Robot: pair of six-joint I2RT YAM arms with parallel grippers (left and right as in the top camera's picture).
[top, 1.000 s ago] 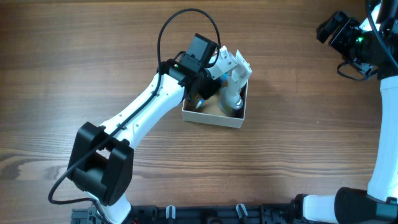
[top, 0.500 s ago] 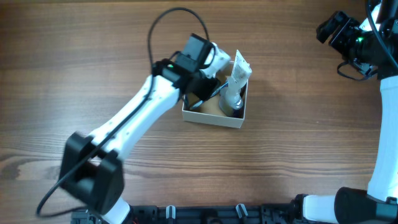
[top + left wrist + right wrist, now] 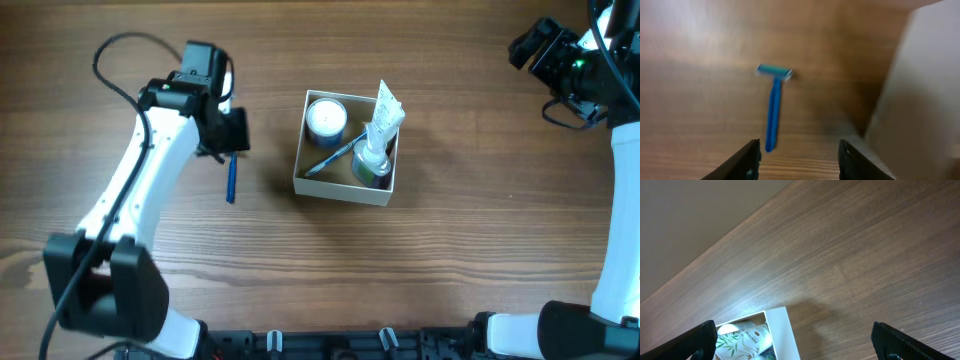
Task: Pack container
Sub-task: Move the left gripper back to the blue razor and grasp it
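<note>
My left gripper is open with the blue razor's handle (image 3: 231, 180) pointing between its fingers, clear of the box. It should keep going down and close across the razor's handle.
The container (image 3: 340, 190) is a square cardboard box with white walls at the table's middle. It holds a round blue-and-white jar (image 3: 326, 118), a white tube with leaf print (image 3: 384, 112), a small bottle (image 3: 368, 160) and a blue pen-like stick (image 3: 330, 158). A blue razor (image 3: 230, 179) lies on the table left of the box; in the left wrist view the razor (image 3: 773, 107) lies just ahead of the jaws. My left gripper (image 3: 226, 135) is open and empty above it, its jaws (image 3: 799, 160) about half apart. My right gripper (image 3: 797, 342) is open and empty, high at the far right (image 3: 535, 45). The box corner (image 3: 782, 330) shows below it.
The box wall (image 3: 925, 90) fills the right side of the left wrist view. Bare wooden table (image 3: 450, 250) lies all around the box. A black rail (image 3: 330, 345) runs along the front edge.
My left arm has pulled out of the box and swung left to above the blue razor. The jar now sits uncovered in the box. The right arm has not moved.
</note>
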